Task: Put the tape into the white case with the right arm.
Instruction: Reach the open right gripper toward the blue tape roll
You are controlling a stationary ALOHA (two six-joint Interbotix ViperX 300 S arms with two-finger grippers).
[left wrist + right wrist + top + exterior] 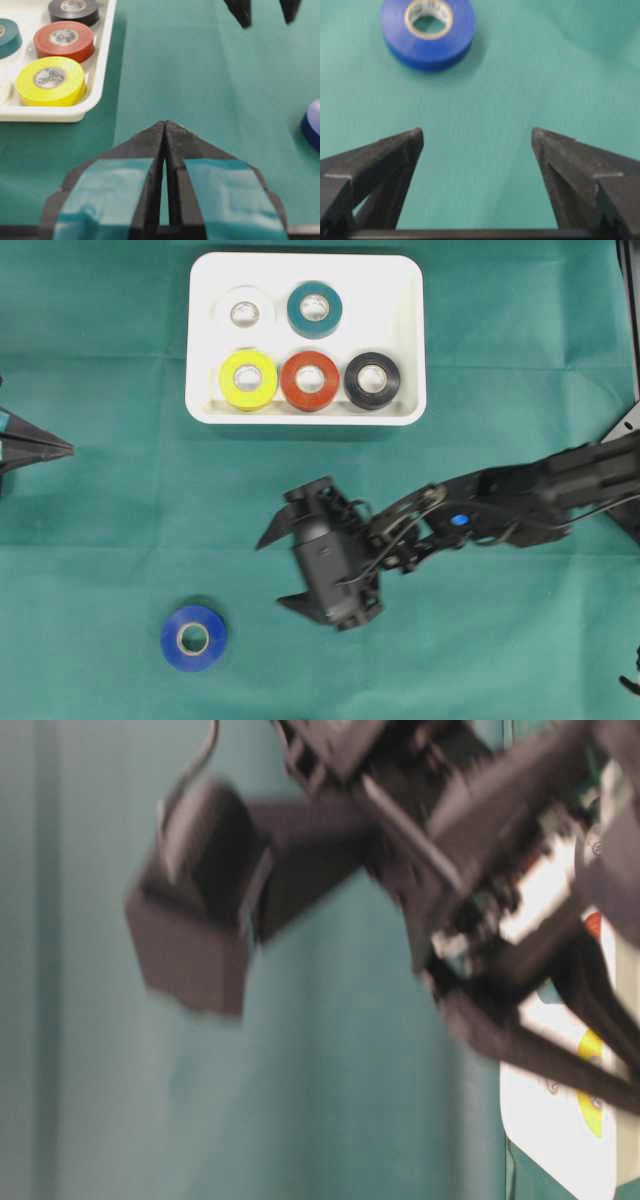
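Note:
The teal roll (315, 309) has gaps (281, 309) around it, so it will move a little when the robot lowers the blue tape roll next to it.
A blue tape (194, 638) roll lies flat on the green cloth at the lower left; it also shows in the right wrist view as the blue tape (427, 30), ahead and left of centre. My right gripper (270, 573) is open, pointing left toward it, a short way to its right and apart from it, with nothing between the right gripper (477, 137) fingers. The white case (400, 300) sits at the top centre holding several coloured rolls. My left gripper (68, 448) rests shut and empty at the left edge, the left gripper (165, 124) tips touching.
In the case, a yellow roll (248, 378), a red roll (309, 379) and a black roll (372, 380) fill the front row, with white and teal rolls behind. The right arm (520, 502) stretches in from the right edge. Green cloth covers the table.

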